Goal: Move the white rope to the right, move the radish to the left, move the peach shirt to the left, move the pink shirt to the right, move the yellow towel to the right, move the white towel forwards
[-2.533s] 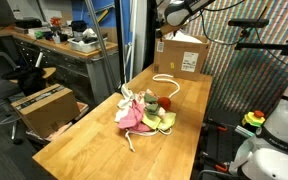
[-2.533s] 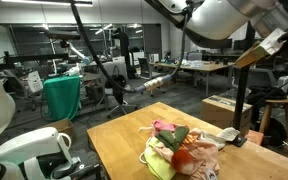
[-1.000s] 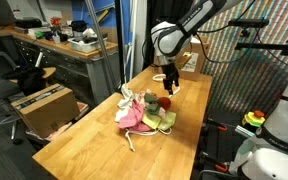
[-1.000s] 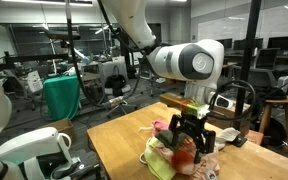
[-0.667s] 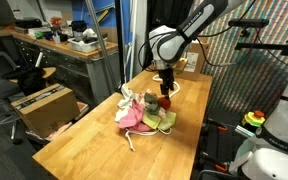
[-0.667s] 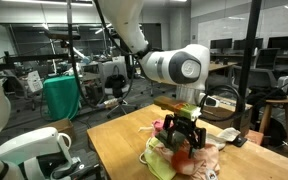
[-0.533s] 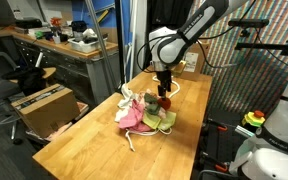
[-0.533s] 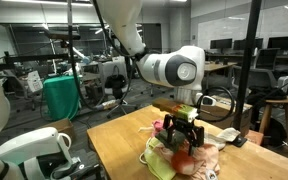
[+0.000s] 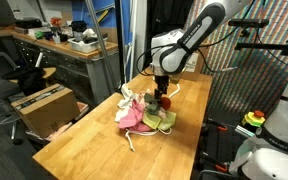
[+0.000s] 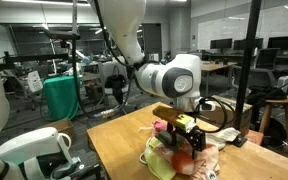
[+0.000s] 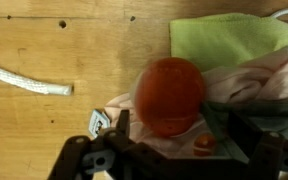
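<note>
My gripper keeps going down, because my open fingers are on either side of the radish (image 11: 169,95), and moves around its red body (image 9: 165,103) until the fingers can close on it.
My gripper (image 9: 161,98) is low over the heap of cloths, open, with a finger (image 11: 219,124) on each side of the round red radish (image 11: 170,92). The jaws do not touch it. In the wrist view the yellow towel (image 11: 229,40) lies just past the radish, and pale peach cloth, the peach shirt (image 11: 256,78), lies under and beside it. In an exterior view the pink shirt (image 9: 132,118) is on the heap's near side and the yellow towel (image 9: 162,122) beside it. The white rope (image 9: 174,87) loops behind the heap. I can pick out the white towel.
A cardboard box (image 9: 182,52) stands at the far end of the wooden table (image 9: 94,150). A white cord end (image 11: 24,80) lies on bare wood beside the heap. A second box (image 9: 42,105) sits on the floor beside the table.
The gripper has come down and moved in from behind the heap until it straddles the radish. The jaws stayed open. The cloths have not moved.
</note>
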`<state>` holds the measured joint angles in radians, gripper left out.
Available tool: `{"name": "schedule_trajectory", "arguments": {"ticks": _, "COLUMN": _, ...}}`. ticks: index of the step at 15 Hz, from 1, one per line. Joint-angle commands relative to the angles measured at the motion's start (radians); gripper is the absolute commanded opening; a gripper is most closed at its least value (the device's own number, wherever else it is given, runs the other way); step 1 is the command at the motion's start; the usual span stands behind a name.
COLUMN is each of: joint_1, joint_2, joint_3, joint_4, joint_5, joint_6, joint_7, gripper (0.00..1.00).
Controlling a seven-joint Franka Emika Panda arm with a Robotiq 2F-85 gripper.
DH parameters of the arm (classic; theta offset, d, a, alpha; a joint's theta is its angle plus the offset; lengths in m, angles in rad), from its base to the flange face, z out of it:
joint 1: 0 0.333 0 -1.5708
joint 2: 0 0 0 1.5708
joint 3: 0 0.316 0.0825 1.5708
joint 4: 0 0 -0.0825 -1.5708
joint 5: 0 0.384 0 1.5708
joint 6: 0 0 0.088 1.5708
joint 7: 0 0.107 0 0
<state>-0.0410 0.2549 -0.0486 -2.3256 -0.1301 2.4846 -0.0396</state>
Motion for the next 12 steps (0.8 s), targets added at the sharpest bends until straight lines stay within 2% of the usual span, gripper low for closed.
{"name": "schedule_trajectory", "arguments": {"ticks": 1, "joint_1": 0.007, "joint_2": 0.028, "joint_3": -0.029, "joint_4": -0.001, "joint_5": -0.04, "joint_6": 0.058, "joint_7": 0.049, "gripper": 1.0}}
{"name": "schedule_trajectory", "arguments": {"ticks": 8, "joint_1": 0.008, "joint_2": 0.067, "joint_3": -0.067, "joint_4": 0.012, "joint_5": -0.077, "joint_6": 0.059, "joint_7": 0.092, "gripper": 1.0}}
{"name": "schedule_trajectory", "arguments": {"ticks": 10, "joint_1": 0.006, "joint_2": 0.071, "joint_3": -0.064, "joint_4": 0.013, "joint_5": -0.067, "joint_6": 0.051, "joint_7": 0.086, "gripper": 0.85}}
{"name": "schedule_trajectory", "arguments": {"ticks": 11, "joint_1": 0.004, "joint_2": 0.071, "joint_3": -0.059, "joint_4": 0.013, "joint_5": -0.056, "joint_6": 0.046, "joint_7": 0.083, "gripper": 0.66}}
{"name": "schedule_trajectory", "arguments": {"ticks": 12, "joint_1": 0.002, "joint_2": 0.071, "joint_3": -0.055, "joint_4": 0.014, "joint_5": -0.048, "joint_6": 0.041, "joint_7": 0.078, "gripper": 0.58}}
